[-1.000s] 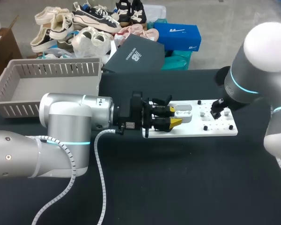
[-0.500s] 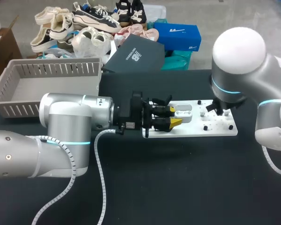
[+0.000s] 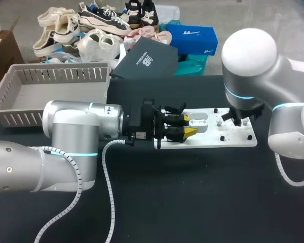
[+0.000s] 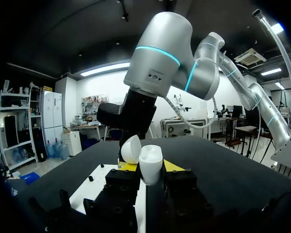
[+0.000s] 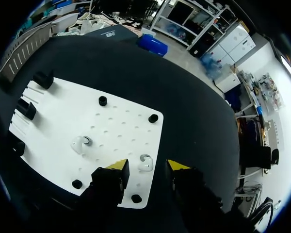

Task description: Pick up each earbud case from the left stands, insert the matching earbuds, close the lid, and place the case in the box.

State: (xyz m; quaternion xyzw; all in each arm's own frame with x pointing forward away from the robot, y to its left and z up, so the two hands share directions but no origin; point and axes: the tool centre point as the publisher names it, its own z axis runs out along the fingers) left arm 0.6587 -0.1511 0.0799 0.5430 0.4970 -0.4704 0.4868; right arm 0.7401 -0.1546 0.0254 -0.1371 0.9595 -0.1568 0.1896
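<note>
A grey rim (image 5: 144,157) can be seen behind the white earbud (image 5: 146,165), so the earbud will come off a peg that stays upright when the robot lifts the earbud.
A small white earbud case (image 4: 151,162) with its lid (image 4: 131,149) up sits between the yellow tips of my left gripper (image 4: 146,169), which is shut on it. In the head view that gripper (image 3: 188,125) holds the case (image 3: 198,122) over the left part of the white board (image 3: 213,139). My right gripper (image 5: 146,167) hangs over the board's right part, open. One white earbud (image 5: 145,161) lies on the board between its fingertips, touched by neither. A second earbud (image 5: 80,143) lies further along the board, towards the stands.
Black pegs (image 5: 153,118) dot the white board (image 5: 111,121), and black stands (image 5: 42,78) line its left end. A grey slatted basket (image 3: 50,76) stands at the table's back left. Black tabletop surrounds the board.
My right arm has swung left over the board and its fingers have come closer together. My left arm and the case have not moved.
</note>
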